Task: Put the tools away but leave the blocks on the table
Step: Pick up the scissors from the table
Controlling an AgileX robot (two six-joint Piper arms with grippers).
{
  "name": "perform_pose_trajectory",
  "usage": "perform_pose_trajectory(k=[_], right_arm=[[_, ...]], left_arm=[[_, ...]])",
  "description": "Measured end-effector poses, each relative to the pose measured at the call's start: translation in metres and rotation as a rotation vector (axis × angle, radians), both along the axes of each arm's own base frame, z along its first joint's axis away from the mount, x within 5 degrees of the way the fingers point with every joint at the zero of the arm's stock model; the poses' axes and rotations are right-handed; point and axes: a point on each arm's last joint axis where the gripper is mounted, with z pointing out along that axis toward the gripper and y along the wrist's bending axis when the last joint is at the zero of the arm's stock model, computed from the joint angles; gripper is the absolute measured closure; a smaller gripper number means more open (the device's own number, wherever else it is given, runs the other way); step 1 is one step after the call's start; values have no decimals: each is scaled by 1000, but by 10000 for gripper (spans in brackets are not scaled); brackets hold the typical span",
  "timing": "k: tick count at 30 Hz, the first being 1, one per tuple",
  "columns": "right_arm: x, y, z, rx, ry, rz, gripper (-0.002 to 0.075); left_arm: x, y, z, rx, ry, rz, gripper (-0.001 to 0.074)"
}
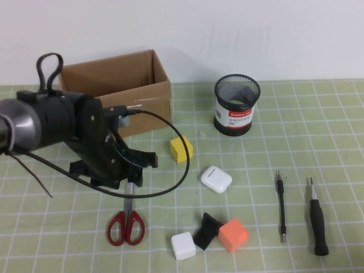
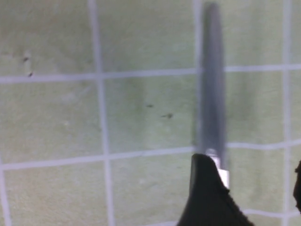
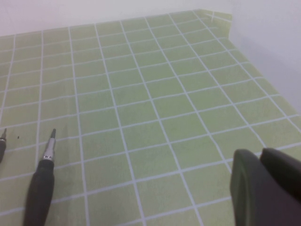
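Observation:
The scissors' steel blade (image 2: 214, 141) lies under one finger of my left gripper, so next I shift the gripper sideways and put the fingers on both sides of the blade (image 1: 129, 192) before I lift the scissors to the box.
The red-handled scissors (image 1: 127, 226) lie on the green grid mat (image 1: 318, 136) at the front left, blades pointing away. My left gripper (image 1: 129, 181) hovers low over the blades, open. In the left wrist view, the steel blade (image 2: 210, 94) runs out from behind one black finger (image 2: 207, 197), and the left gripper (image 2: 251, 188) holds nothing. The thin black screwdriver (image 1: 281, 207) and the thicker one (image 1: 317, 219) lie at the front right. The thicker one also shows in the right wrist view (image 3: 41, 188). My right gripper (image 3: 263, 183) is shut, out of the high view. Yellow (image 1: 181, 149), white (image 1: 183, 245) and orange (image 1: 234, 235) cubes and a black piece (image 1: 207, 230) lie mid-table.
An open cardboard box (image 1: 122, 85) stands at the back left, just behind my left arm. A black mesh pen cup (image 1: 236, 105) stands at the back centre. A white earbud case (image 1: 216, 178) lies between the yellow cube and the thin screwdriver.

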Motion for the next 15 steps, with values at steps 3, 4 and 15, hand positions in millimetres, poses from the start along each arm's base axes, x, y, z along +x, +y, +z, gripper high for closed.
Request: perform_pose_trajectory(k=[3, 4, 15], right_arm=[[0, 0, 0, 0, 0, 0, 736], [0, 0, 0, 0, 0, 0, 736], [0, 0, 0, 0, 0, 0, 736]], left_arm=[[2, 1, -7, 22, 17, 22, 395], [2, 1, -10, 29, 23, 26, 395], [5, -3, -30, 75, 41, -12, 468]])
